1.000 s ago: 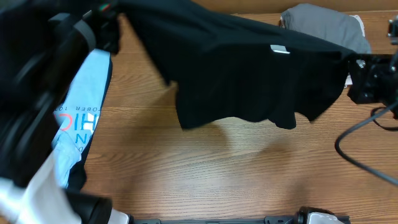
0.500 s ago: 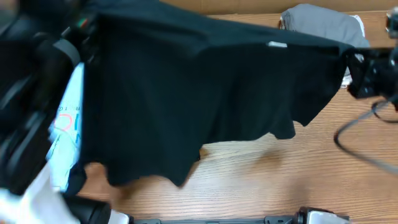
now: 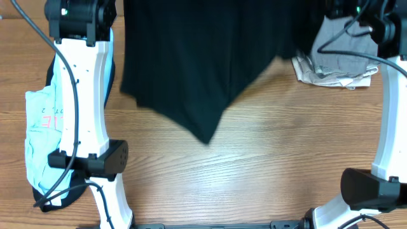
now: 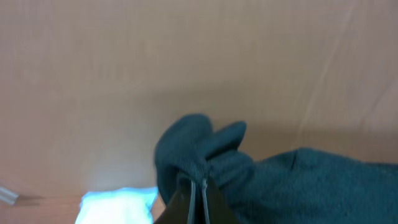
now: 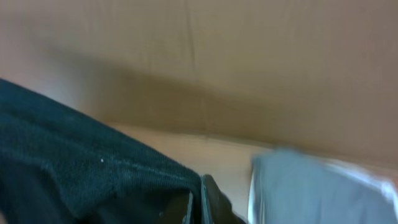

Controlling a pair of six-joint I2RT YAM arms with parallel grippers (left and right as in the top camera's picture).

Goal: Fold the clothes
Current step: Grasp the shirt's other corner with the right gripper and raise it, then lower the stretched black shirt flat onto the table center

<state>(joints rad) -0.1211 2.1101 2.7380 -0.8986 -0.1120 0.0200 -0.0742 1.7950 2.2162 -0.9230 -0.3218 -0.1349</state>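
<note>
The black T-shirt's lowest corner (image 3: 205,132) is hanging in the air, so the robot's left gripper and right gripper should move down and pull back to spread the T-shirt out before folding it.
The black T-shirt (image 3: 203,63) hangs spread across the far half of the table, its lowest corner pointing toward the table's middle. In the left wrist view my left gripper (image 4: 198,191) is shut on a bunched edge of the black T-shirt (image 4: 292,186). The right wrist view shows my right gripper (image 5: 198,202) shut on another edge of the black T-shirt (image 5: 81,162). From overhead both fingertips are hidden at the top edge; only the left arm (image 3: 79,95) and right arm (image 3: 389,108) show.
A light blue printed garment (image 3: 41,127) lies crumpled at the left, partly under the left arm, and shows as the light blue garment (image 4: 118,206) in the left wrist view. Grey and beige garments (image 3: 337,60) lie at the far right. Both arm bases stand at the near edge.
Both arms have swung toward the far side, carrying the black T-shirt with them. It now hangs further back, and the light blue garment lies uncovered.
</note>
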